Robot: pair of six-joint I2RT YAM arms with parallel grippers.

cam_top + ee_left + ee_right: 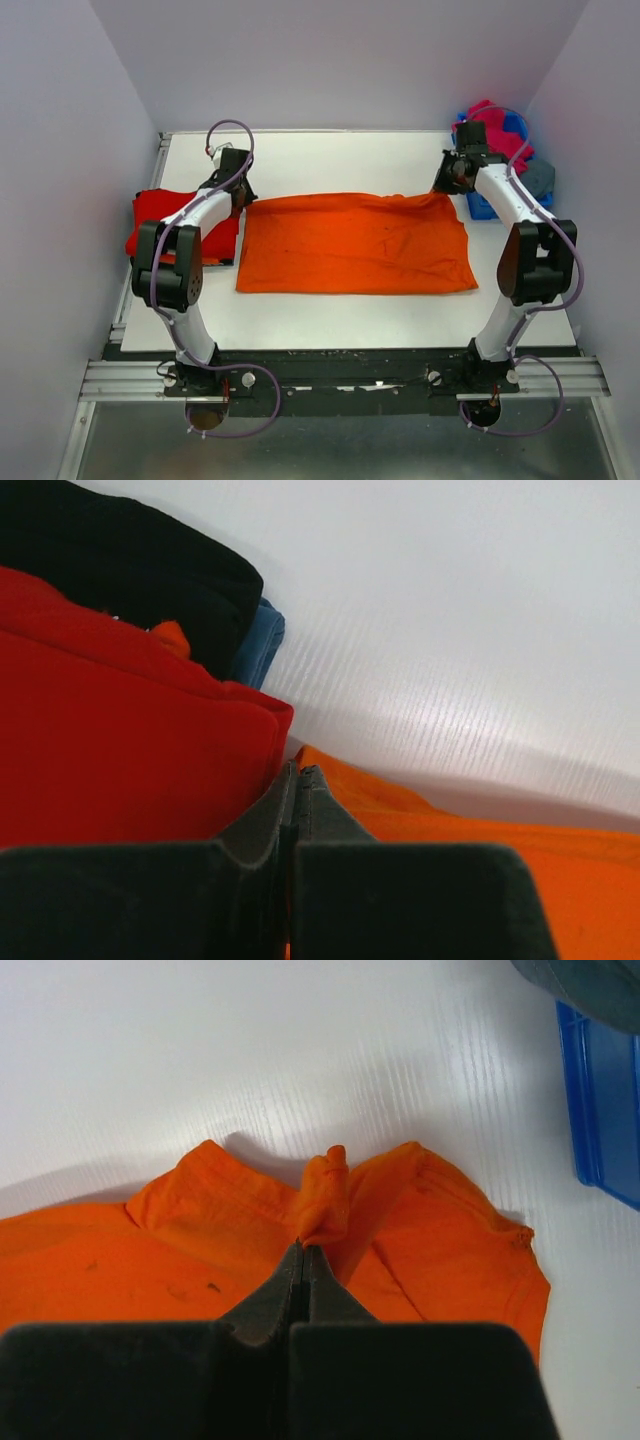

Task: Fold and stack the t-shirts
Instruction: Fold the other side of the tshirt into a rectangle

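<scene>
The orange t-shirt's far edge stretches across to my left gripper, so my right gripper should keep lowering it toward the t-shirt's near edge until the fold lies flat.
A bright orange t-shirt lies spread wide in the middle of the table, its far edge held up between my two grippers. My left gripper is at its far left corner, jaws shut, with orange cloth at and between the tips. My right gripper is at the far right corner, shut on a small raised pinch of the orange shirt, tips. A folded red t-shirt lies at the left, close beside my left gripper. A magenta-pink shirt and a slate grey-blue one lie in the bin.
A small blue plastic bin stands at the back right, next to my right gripper; its wall shows in the right wrist view. A dark cloth and a blue edge lie behind the red shirt. White walls enclose the table.
</scene>
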